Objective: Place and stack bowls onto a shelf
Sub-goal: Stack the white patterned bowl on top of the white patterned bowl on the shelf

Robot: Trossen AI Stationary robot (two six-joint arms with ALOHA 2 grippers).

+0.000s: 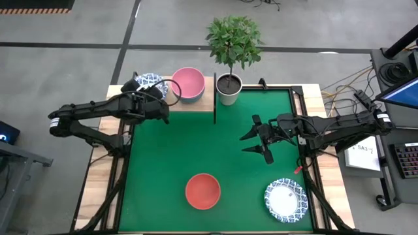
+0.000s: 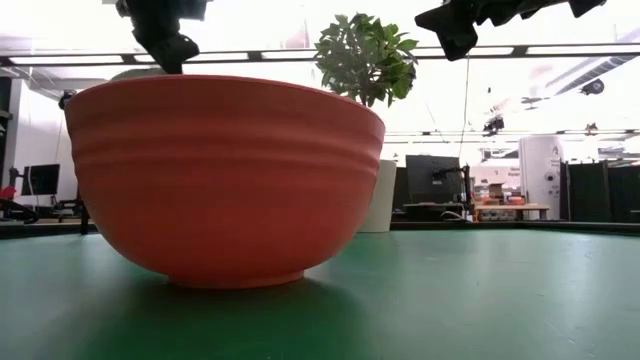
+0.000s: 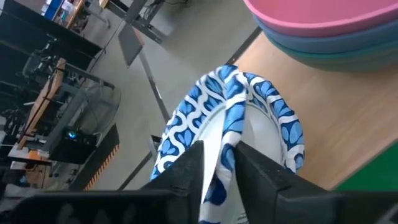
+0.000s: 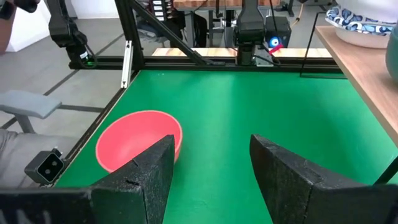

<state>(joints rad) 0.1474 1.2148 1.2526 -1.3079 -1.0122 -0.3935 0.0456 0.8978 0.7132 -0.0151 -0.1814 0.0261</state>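
The patterned bowl is tilted crookedly over the lower bowl on the shelf, so next my left gripper lets go of it and then lightly pushes the patterned bowl's rim with closed fingers.
My left gripper is over the left part of the wooden shelf at the table's far edge, shut on a white bowl with a blue-patterned rim. To that bowl's right on the shelf stands a stack of plain bowls, the pink bowl on top, blue and green beneath. My right gripper hangs open above the green mat, touching nothing. A red bowl and a patterned plate stand on their bases on the mat near the near edge. My left gripper pinches the patterned bowl by its rim, one finger on each side of the rim wall. The fingers slant down at it from the table's left. The bowl is tilted over the shelf board; whether it lies on another patterned bowl, I cannot tell.
A white plant pot with a leafy plant stands right of the shelf's end, on the far edge. The shelf's black frame borders the mat. The mat's middle is bare between my right gripper and the red bowl.
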